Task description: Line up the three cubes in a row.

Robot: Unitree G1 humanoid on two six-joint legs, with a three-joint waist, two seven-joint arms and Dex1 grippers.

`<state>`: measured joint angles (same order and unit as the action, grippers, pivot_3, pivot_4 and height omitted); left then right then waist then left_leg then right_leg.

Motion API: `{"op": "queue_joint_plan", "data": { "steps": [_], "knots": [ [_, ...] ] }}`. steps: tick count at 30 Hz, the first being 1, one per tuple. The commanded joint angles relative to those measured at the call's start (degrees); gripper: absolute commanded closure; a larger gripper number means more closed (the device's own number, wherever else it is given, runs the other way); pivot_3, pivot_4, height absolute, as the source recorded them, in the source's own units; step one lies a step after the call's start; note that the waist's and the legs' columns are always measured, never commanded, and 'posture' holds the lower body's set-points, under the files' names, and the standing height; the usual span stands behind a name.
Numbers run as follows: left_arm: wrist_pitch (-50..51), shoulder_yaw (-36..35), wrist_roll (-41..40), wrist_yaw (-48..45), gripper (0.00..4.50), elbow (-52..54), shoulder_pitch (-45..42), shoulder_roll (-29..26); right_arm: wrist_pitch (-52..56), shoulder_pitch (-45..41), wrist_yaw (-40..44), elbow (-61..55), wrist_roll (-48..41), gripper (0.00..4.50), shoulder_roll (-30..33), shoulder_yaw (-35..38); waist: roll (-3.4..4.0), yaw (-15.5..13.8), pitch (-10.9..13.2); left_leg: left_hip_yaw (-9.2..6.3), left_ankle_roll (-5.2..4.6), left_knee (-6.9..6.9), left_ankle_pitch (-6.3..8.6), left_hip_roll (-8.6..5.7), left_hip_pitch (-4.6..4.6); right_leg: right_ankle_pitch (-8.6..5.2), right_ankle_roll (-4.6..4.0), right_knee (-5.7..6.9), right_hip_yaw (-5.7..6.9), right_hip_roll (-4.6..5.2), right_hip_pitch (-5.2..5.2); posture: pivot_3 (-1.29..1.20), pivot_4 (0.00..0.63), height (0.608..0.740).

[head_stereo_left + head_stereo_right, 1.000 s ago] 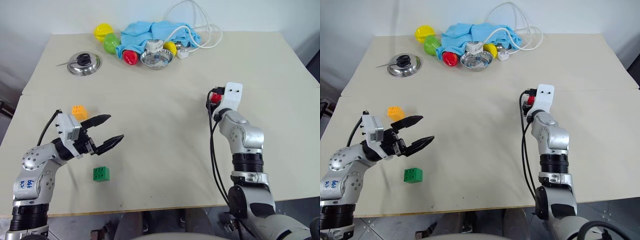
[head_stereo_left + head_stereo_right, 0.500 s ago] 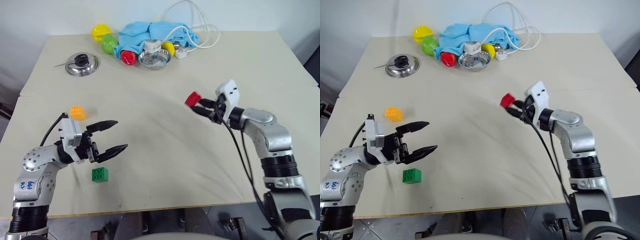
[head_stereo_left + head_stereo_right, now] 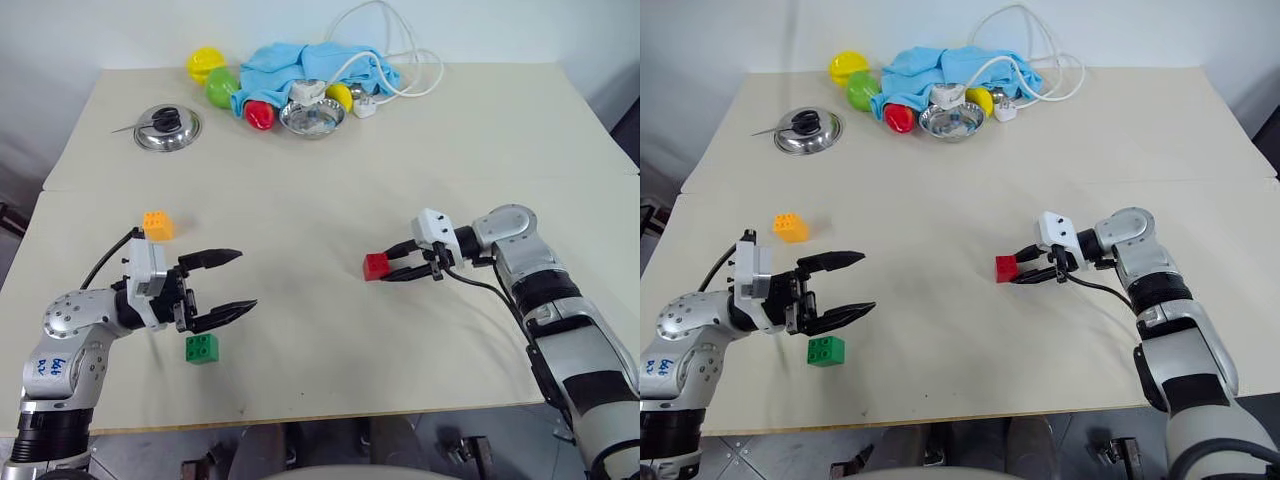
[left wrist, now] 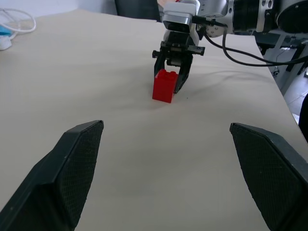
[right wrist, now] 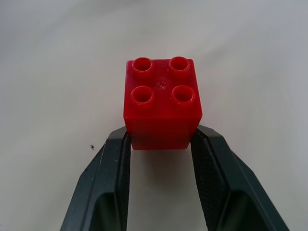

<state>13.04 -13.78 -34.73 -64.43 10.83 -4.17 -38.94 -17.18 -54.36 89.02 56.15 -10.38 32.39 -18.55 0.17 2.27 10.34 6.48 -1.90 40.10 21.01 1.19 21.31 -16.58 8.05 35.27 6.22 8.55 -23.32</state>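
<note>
The green cube (image 3: 202, 348) is behind my left gripper's open fingers, so next I pull back, face the green cube and put it beside the red cube.
My right gripper (image 3: 392, 271) is shut on the red cube (image 3: 376, 266), studs up, its fingers (image 5: 115, 163) pinching the two sides. The cube hangs at or just above the table's middle; whether it touches I cannot tell. From the left wrist I see the same red cube (image 4: 163, 85) straight ahead in those jaws. My left gripper (image 3: 245, 280) stands wide open and holds nothing, pointing toward the centre. The green cube (image 3: 201, 348) lies just below and beside it. Behind that wrist sits the orange-yellow cube (image 3: 157, 224).
At the table's far side lie a metal lid (image 3: 168, 127), a blue cloth (image 3: 300, 65), a steel bowl (image 3: 313, 117), round toy fruits (image 3: 222, 85) and a white cable (image 3: 400, 40). The near table edge (image 3: 330, 410) runs close under both arms.
My right arm swung the red cube down and leftward toward the table's middle, the wrist turning so the gripper points left. The left gripper stayed about where it was, still open.
</note>
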Motion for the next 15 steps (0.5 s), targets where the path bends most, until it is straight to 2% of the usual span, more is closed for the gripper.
{"op": "queue_joint_plan", "data": {
  "steps": [1,2,7,11,12,15],
  "knots": [
    [0.3,-2.6,-1.6,0.5,0.0,2.6,0.9,-1.1,1.1,-2.1,3.5,3.6,0.3,3.08,0.3,-0.3,0.0,0.1,0.0,-0.01,0.0,0.02,0.0,0.01,-0.01,0.0,0.0,0.02,0.0,0.0,0.02,0.0,0.15,0.74],
    [0.4,-3.0,-1.7,0.6,0.0,2.7,1.1,-1.2,1.3,-2.3,3.5,3.9,-0.3,3.08,0.1,-0.3,0.0,0.0,0.0,-0.03,0.0,0.06,0.0,0.03,-0.02,0.0,0.0,0.03,0.02,0.0,0.05,0.0,0.15,0.74],
    [1.0,-5.2,-2.3,1.8,0.0,2.9,2.2,-1.3,1.2,-1.8,3.5,1.7,-3.5,1.41,1.1,0.4,0.02,0.0,0.0,-0.1,0.01,0.1,0.0,0.04,-0.02,0.0,-0.01,0.04,0.05,0.01,0.09,0.0,0.15,0.74],
    [0.8,-9.0,-2.5,2.7,0.0,2.6,4.8,-1.8,0.0,-0.2,3.5,-4.5,-9.3,0.07,5.0,0.7,0.04,0.0,0.0,-0.12,0.01,0.06,0.0,0.04,-0.01,-0.01,-0.01,0.01,0.06,0.01,0.08,0.0,0.15,0.74],
    [0.7,-10.0,-2.4,2.7,0.0,2.4,5.6,-2.0,0.0,0.3,3.5,-6.3,-10.7,0.03,6.1,0.9,0.04,0.0,0.0,-0.12,0.02,0.06,0.01,0.04,-0.01,-0.01,-0.01,0.0,0.07,0.01,0.08,0.0,0.15,0.74],
    [-0.7,-16.5,-1.5,1.5,0.0,-2.2,11.2,-3.4,5.1,5.8,3.5,-20.2,-23.7,0.03,13.2,0.9,0.05,-0.2,0.0,-0.15,0.03,0.01,0.02,0.05,0.01,-0.01,-0.01,-0.11,0.1,0.01,0.08,0.0,0.15,0.74]
  ]
}}
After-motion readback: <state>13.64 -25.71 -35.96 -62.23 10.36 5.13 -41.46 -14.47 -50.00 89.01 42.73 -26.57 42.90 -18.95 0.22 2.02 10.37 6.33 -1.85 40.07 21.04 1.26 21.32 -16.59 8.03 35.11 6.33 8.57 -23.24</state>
